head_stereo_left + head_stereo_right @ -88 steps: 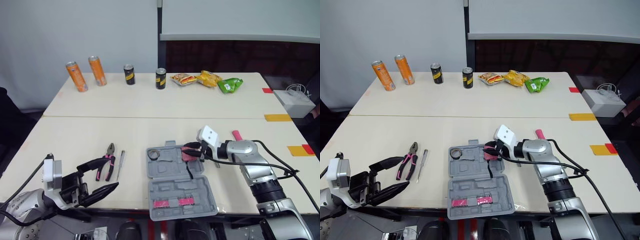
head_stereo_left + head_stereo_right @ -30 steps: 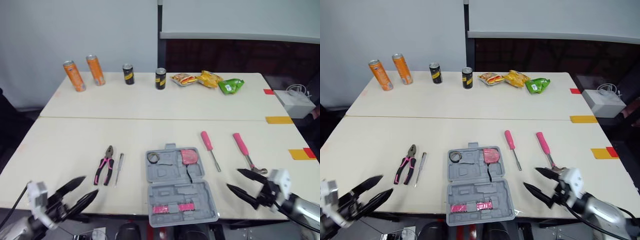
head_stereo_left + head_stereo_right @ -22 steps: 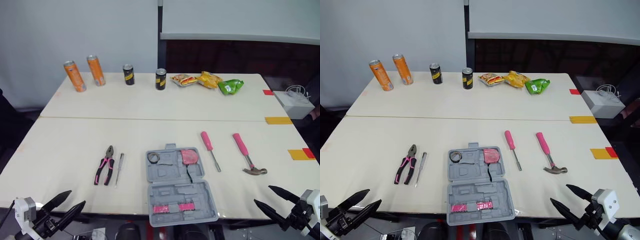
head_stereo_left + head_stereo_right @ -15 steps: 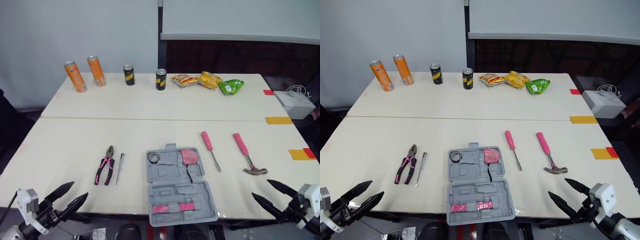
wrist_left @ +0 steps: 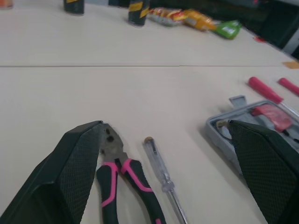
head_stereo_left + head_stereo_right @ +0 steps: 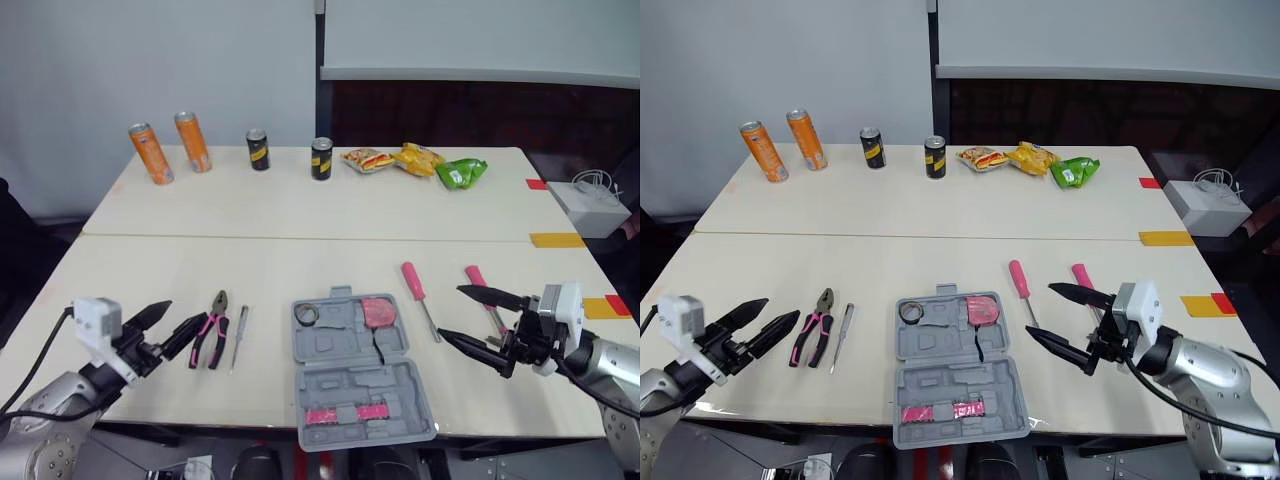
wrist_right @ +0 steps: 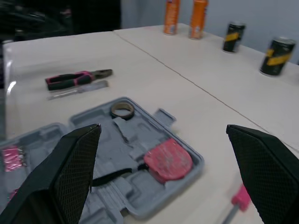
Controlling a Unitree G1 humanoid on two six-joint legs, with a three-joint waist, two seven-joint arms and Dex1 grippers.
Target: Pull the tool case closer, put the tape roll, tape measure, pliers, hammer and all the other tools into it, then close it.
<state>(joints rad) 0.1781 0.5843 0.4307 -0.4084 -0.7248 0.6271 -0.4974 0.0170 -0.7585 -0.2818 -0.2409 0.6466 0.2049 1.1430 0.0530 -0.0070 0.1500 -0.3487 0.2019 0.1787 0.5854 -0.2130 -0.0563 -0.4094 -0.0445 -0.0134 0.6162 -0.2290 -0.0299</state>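
Observation:
The pliers (image 6: 210,331)' jaws (image 6: 220,301) are closed while their handles spread apart, so the pliers will keep that spread shape when the robot carries them to the tool case.
The grey tool case (image 6: 352,384) lies open near the table's front edge. In its far half sit a tape roll (image 6: 307,315) and a pink tape measure (image 6: 378,312). Pink-handled pliers (image 6: 209,338) and a thin screwdriver (image 6: 238,336) lie to its left. My left gripper (image 6: 188,311) is open, low over the table just left of the pliers. Right of the case lie a pink screwdriver (image 6: 418,296) and a pink hammer (image 6: 476,277), partly hidden. My right gripper (image 6: 450,311) hangs open over them, empty.
Along the far table edge stand two orange cans (image 6: 150,152), two black cans (image 6: 321,157) and snack bags (image 6: 415,157). A white box (image 6: 588,205) sits off the table to the right. A seam (image 6: 300,238) runs between the two tabletops.
The left arm has moved farther in over the table and the right one has risen. The left gripper now sits beside the pliers, the right one beside the screwdriver and hammer. The tools have not moved.

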